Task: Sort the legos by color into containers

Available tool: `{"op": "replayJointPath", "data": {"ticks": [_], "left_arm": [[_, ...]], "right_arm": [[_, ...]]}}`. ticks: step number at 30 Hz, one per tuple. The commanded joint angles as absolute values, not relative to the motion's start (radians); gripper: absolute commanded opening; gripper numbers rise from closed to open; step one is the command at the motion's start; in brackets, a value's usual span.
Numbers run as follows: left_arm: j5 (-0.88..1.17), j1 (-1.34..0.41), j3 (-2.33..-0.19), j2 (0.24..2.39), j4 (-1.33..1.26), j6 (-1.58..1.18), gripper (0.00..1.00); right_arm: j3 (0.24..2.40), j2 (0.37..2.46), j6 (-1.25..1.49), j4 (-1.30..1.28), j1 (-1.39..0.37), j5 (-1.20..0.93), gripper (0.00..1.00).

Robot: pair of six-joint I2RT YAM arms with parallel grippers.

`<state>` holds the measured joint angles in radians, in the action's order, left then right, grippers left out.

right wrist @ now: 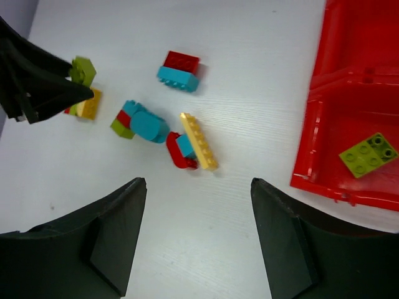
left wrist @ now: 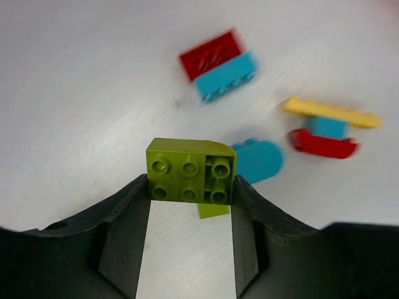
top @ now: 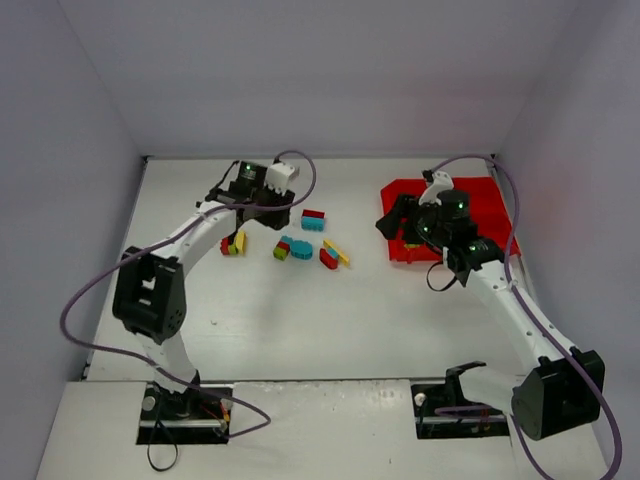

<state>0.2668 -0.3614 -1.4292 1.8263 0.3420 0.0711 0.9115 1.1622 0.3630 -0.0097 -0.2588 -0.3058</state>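
Observation:
My left gripper has the lime green lego far away from the red tray. Next, I pass the lego over to my right gripper for the near compartment.
My left gripper is shut on a lime green lego and holds it above the table; in the top view it is over the left end of the scatter. On the table lie a red and cyan pair, a round cyan lego, a yellow plate and a red arch. My right gripper is open and empty over bare table left of the red tray. One lime green lego lies in the tray's near compartment.
A small clump of red, yellow and green legos lies beside my left gripper. The tray sits at the right, close to the right wall. White walls enclose the table at the back and both sides.

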Motion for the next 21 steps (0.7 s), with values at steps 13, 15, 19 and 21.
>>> {"op": "replayJointPath", "data": {"ticks": [13,15,19,21], "left_arm": [[0.385,-0.690,-1.287,1.318,0.170,0.357,0.06],[0.373,-0.707,-1.292,1.309,0.183,0.374,0.06],[0.373,-0.739,-1.296,1.287,0.183,0.383,0.06],[0.370,-0.745,-1.299,1.284,0.184,0.388,0.06]], "right_arm": [[1.140,1.193,0.431,0.109,-0.443,-0.534,0.71],[1.141,1.195,0.448,0.139,-0.448,-0.551,0.71],[1.141,1.207,0.474,0.166,-0.462,-0.569,0.70],[1.138,1.213,0.477,0.175,-0.466,-0.571,0.70]]}}
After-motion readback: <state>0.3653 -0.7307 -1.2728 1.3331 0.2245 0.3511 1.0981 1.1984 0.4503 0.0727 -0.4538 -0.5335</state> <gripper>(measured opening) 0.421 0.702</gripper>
